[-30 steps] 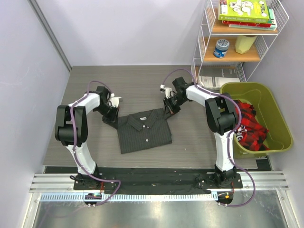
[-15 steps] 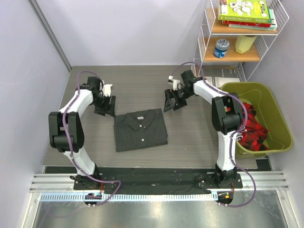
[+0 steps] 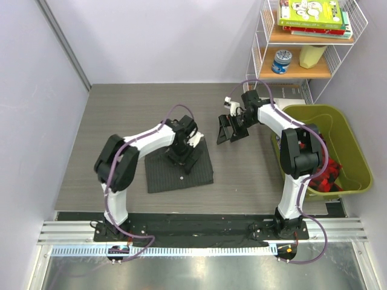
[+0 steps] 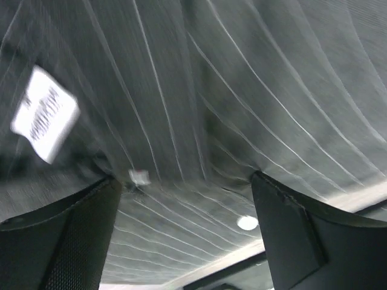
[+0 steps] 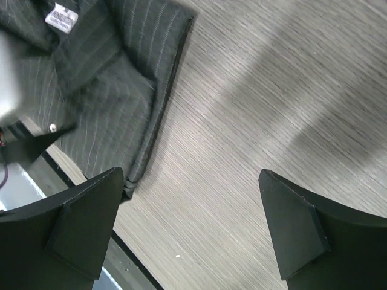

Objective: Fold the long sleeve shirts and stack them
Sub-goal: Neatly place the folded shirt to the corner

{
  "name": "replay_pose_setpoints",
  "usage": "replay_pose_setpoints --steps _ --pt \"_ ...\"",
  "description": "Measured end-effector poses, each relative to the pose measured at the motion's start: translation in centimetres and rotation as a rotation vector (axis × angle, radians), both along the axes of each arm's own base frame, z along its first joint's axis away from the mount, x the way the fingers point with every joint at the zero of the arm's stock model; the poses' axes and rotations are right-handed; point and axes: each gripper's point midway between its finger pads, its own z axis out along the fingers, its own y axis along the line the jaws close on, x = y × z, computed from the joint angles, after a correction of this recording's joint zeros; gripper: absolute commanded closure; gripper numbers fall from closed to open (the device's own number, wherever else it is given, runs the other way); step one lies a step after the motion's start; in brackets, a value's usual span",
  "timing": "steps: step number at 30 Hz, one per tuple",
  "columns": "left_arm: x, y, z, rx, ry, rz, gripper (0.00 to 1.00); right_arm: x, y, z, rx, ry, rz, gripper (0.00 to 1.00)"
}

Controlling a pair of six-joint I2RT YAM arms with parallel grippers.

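I can see that the folded shirt (image 3: 162, 177) fills the middle of the folding space, so my left gripper should first push down on it and slide it to the space's far corner (image 3: 115, 103).
One long sleeve shirt (image 3: 172, 178), dark with pale pinstripes, lies folded flat in a rectangle on the table's middle. My left gripper (image 3: 184, 157) hovers over its upper half, open, with nothing between the fingers. In the left wrist view the striped cloth (image 4: 242, 90) fills the frame, with its white label (image 4: 45, 113) and a button (image 4: 247, 223), and the left gripper (image 4: 187, 187) spreads wide just above it. My right gripper (image 3: 231, 130) is open over bare table to the right of the shirt. From the right wrist, the right gripper (image 5: 190, 205) frames wood grain and the shirt's corner (image 5: 103, 90) lies at upper left.
A green bin (image 3: 347, 130) holding red cloth (image 3: 323, 175) stands at the right edge. Behind it is a wire shelf (image 3: 257, 42) with books, a jar and a yellow cup. Papers (image 3: 281, 104) lie at its foot. Walls close off the left and back.
Both grippers let go of the shirt's top corners and opened. The left arm swung right over the folded shirt. The right gripper drew back to the right.
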Motion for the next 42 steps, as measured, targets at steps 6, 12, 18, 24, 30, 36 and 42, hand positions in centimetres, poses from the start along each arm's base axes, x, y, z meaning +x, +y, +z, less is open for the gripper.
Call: replay_pose_setpoints --steps 6,12,18,24,30,36,42 --pt "2.9 5.5 -1.5 0.054 0.036 0.01 0.1 -0.1 -0.3 -0.1 -0.017 -0.009 0.009 0.01" --pt "6.4 17.9 -1.7 0.124 0.05 0.037 0.11 -0.1 -0.4 -0.2 -0.024 -0.014 0.016 0.0" --pt "9.1 27.1 -1.6 0.175 0.044 -0.047 0.11 -0.1 -0.5 -0.2 -0.026 -0.014 0.02 0.0" --pt "12.0 31.1 -0.6 0.194 0.002 -0.12 0.07 -0.3 -0.5 -0.1 -0.03 -0.013 0.03 0.0" --pt "14.3 30.3 4.3 0.139 -0.133 0.035 0.0 0.2 -0.6 0.6 -0.038 -0.038 0.04 0.0" --pt "7.7 27.0 8.0 0.024 -0.149 0.317 0.0 0.4 -0.9 0.6 -0.055 -0.05 0.045 0.0" --pt "-0.2 25.4 4.2 0.027 -0.02 0.556 0.0 0.3 -1.0 0.5 -0.062 -0.046 0.045 0.0"
